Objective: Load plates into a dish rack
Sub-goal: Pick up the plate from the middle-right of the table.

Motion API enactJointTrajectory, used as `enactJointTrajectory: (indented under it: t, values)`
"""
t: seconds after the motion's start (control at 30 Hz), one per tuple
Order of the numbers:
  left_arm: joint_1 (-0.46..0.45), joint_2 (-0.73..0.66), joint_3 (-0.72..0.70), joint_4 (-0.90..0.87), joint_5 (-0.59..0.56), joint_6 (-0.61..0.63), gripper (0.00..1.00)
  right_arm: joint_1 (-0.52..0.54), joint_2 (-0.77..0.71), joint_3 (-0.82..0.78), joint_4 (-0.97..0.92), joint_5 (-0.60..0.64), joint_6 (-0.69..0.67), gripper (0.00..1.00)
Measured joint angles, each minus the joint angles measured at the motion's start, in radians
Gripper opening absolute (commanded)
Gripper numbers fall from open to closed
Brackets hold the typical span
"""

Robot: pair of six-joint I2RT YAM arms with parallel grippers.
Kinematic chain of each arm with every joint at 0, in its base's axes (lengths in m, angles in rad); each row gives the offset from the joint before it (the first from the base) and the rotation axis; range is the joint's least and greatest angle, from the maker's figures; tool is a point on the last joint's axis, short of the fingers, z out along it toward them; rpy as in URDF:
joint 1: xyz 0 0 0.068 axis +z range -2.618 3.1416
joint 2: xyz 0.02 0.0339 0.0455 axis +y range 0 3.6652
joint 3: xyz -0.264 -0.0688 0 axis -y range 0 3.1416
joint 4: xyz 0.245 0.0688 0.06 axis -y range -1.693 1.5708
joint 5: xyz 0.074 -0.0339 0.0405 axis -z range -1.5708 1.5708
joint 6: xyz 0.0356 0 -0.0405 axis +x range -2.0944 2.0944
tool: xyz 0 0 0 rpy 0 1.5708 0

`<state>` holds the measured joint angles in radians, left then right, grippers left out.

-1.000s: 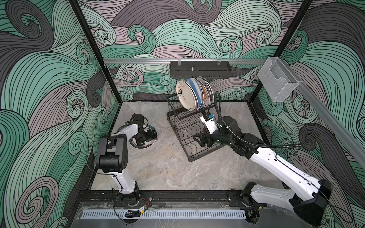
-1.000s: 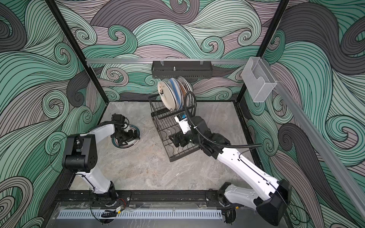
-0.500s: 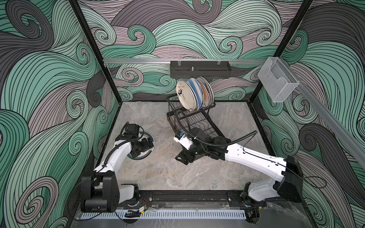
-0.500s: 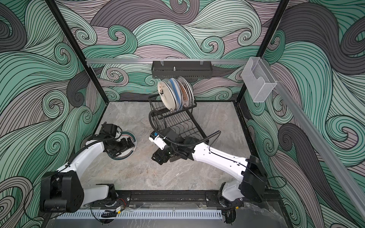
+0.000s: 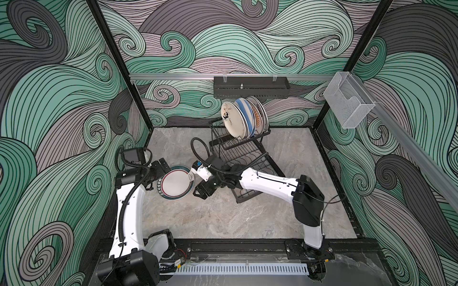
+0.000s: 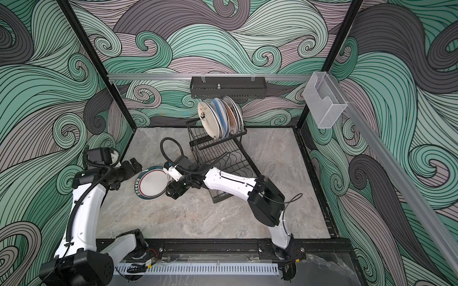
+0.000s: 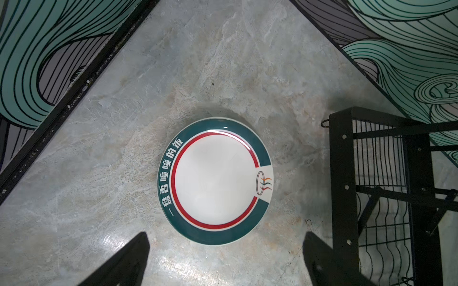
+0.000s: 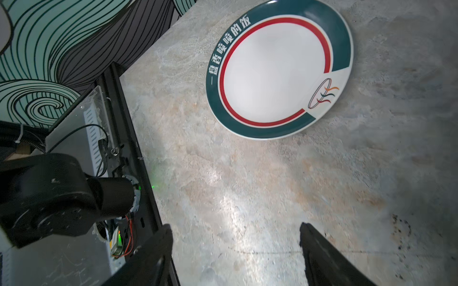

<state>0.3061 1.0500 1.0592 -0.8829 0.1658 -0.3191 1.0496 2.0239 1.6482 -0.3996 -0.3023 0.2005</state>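
Note:
My right gripper is open and close to the plate on the side toward the rack, so next it should grab the rim (image 5: 192, 181) nearest the rack and lift the plate.
A teal-rimmed white plate (image 5: 176, 182) (image 6: 151, 183) lies flat on the table, left of the dish rack (image 5: 247, 158) (image 6: 223, 158). Several plates (image 5: 238, 118) stand on edge in the rack's raised upper tier. My left gripper (image 5: 158, 177) (image 7: 225, 236) is open at the plate's left rim, its fingers spread wider than the near edge. On the plate's right side my right gripper (image 5: 198, 192) (image 8: 235, 226) is open over bare table, and the plate (image 8: 277, 69) lies ahead of it, untouched. The lower grid of the rack holds nothing.
A black perforated shelf (image 5: 250, 86) hangs on the back wall above the rack. A white wire-mesh basket (image 5: 349, 104) is fixed to the right wall rail. The black front rail (image 5: 235, 245) carries both arm bases. The rack's frame (image 7: 347, 185) stands close beside the plate.
My right gripper has left the dish rack and crossed to the right side of the teal-rimmed plate. The left gripper has drawn back from over the plate to its left rim.

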Motion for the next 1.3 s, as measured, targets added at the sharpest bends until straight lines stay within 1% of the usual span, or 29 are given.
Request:
enactJointTrajectory:
  t: [0.13, 0.43, 0.67, 0.87, 1.2, 1.3]
  values:
    - [0.020, 0.016, 0.000, 0.000, 0.034, 0.023, 0.99, -0.020, 0.120, 0.078, 0.014, -0.019, 0.045, 0.82]
    - [0.027, 0.029, -0.029, 0.026, 0.096, 0.022, 0.99, -0.103, 0.252, 0.121, 0.071, -0.092, 0.136, 0.80]
    - [0.027, 0.034, -0.075, 0.039, 0.108, 0.021, 0.99, -0.096, 0.326, 0.186, 0.128, -0.144, 0.195, 0.80]
    - [0.028, 0.042, -0.076, 0.050, 0.108, 0.021, 0.99, -0.088, 0.389, 0.238, 0.161, -0.147, 0.238, 0.78]
    - [0.039, 0.051, -0.077, 0.069, 0.109, 0.021, 0.99, -0.100, 0.451, 0.293, 0.220, -0.142, 0.317, 0.69]
    - [0.040, 0.054, -0.080, 0.074, 0.109, 0.021, 0.99, -0.101, 0.466, 0.309, 0.232, -0.142, 0.335, 0.63]
